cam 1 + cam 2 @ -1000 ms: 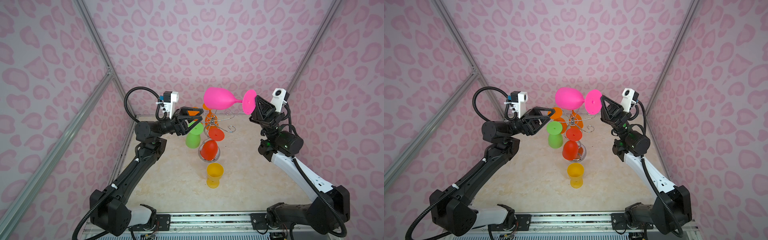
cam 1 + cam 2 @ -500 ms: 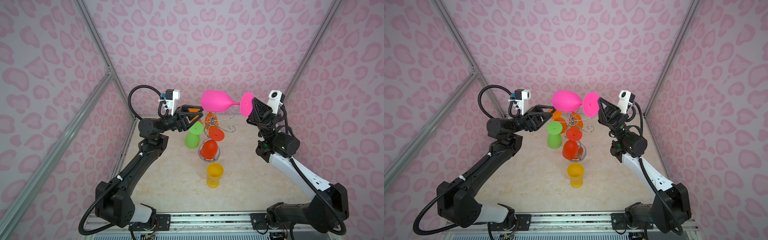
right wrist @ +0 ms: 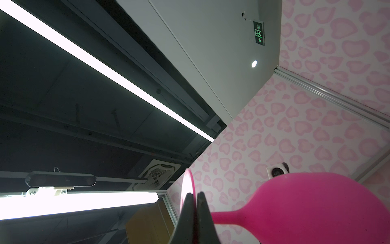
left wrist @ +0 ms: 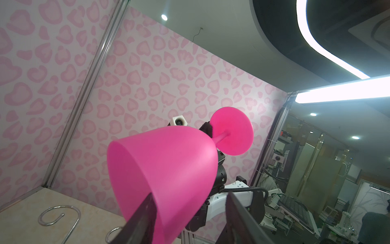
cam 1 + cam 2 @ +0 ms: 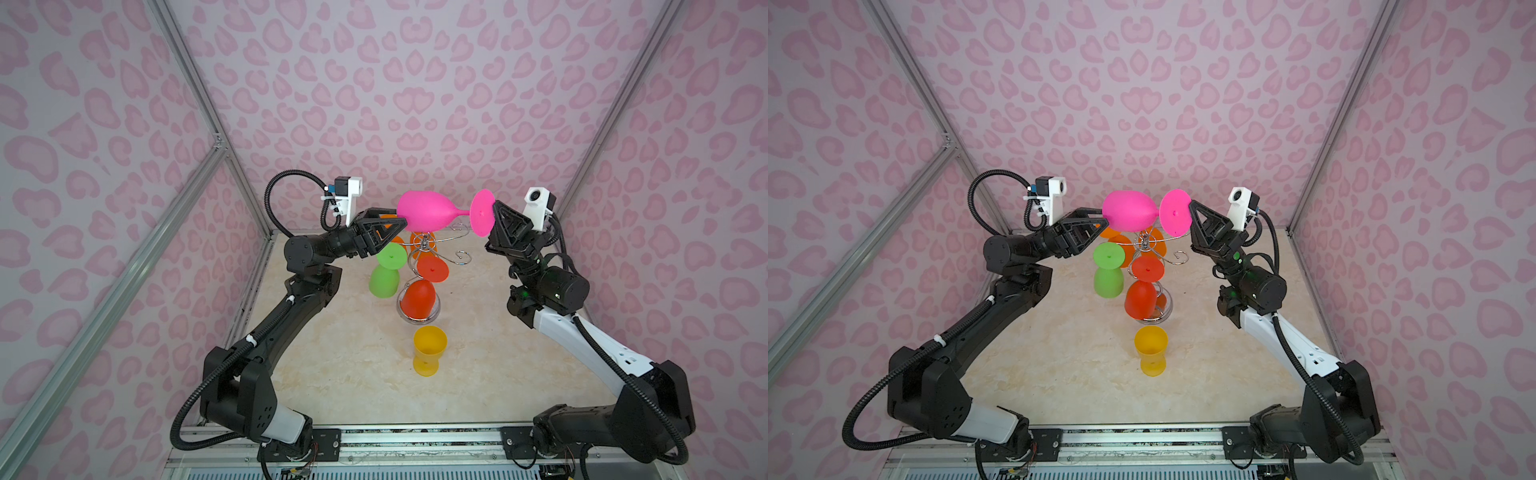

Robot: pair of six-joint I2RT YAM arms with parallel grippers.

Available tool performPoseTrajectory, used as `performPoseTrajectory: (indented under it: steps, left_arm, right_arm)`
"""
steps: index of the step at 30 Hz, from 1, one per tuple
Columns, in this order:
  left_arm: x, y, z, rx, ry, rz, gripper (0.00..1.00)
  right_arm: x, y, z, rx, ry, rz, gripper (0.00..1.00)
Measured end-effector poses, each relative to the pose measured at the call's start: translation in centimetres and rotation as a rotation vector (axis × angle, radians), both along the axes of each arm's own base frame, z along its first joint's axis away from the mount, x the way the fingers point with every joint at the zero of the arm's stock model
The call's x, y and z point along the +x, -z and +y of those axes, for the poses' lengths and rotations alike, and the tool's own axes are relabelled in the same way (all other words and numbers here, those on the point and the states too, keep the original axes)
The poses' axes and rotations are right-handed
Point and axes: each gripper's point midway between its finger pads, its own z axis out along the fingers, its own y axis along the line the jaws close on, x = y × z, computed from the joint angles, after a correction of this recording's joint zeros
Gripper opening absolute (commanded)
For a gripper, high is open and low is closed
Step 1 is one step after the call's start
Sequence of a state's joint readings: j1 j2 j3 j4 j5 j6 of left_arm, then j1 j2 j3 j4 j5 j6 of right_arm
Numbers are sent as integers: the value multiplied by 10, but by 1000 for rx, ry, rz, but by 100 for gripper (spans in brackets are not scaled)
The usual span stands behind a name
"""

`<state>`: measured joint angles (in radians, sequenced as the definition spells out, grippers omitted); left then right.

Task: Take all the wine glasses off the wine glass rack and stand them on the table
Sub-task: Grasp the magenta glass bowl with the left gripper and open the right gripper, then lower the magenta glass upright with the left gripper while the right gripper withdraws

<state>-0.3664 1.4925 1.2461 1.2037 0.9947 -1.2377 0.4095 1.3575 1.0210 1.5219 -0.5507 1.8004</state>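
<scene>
The robot's right gripper is on the foot (image 5: pixel 481 212) that the pink wine glass must stand on, so the left gripper should take hold of the bowl's rim (image 5: pixel 404 209) before the right gripper opens.
The pink wine glass (image 5: pixel 424 210) (image 5: pixel 1129 210) lies on its side in the air above the chrome wine glass rack (image 5: pixel 424 246) (image 5: pixel 1145 245). My right gripper (image 5: pixel 493 204) (image 3: pixel 195 194) is shut on the edge of its round foot (image 3: pixel 187 183). My left gripper (image 5: pixel 399 219) (image 4: pixel 190 194) is open at the bowl's mouth. One of its fingers (image 4: pixel 145 213) sits inside the bowl (image 4: pixel 168 164), and the other stands outside with a gap to the wall.
Green (image 5: pixel 385 272), red (image 5: pixel 419 297) and orange (image 5: pixel 423 239) glasses hang upside down on the rack. A yellow glass (image 5: pixel 430 349) stands upright on the beige table (image 5: pixel 478 365) in front of it. Bare curled hooks (image 4: pixel 60 217) stick out. Pink patterned walls close in three sides.
My left gripper has reached in to the pink glass's mouth and its jaws have narrowed around the bowl wall. My right gripper has shifted the glass slightly left and kept its grip.
</scene>
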Motion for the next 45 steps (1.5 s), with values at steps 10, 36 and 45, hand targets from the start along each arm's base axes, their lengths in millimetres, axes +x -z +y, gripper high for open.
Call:
performPoseTrajectory:
  steps: [10, 36, 45]
  left_arm:
    - [-8, -11, 4, -52, 48, 7, 15]
    - [-98, -26, -6, 118, 95, -271, 2]
    - [-138, 0, -66, 399, 61, -411, 2]
  right_arm:
    - [6, 2, -1, 11, -9, 21, 0]
    - [40, 21, -77, -409, 603, 207, 57]
    - [52, 141, -182, -822, 1095, 659, 65]
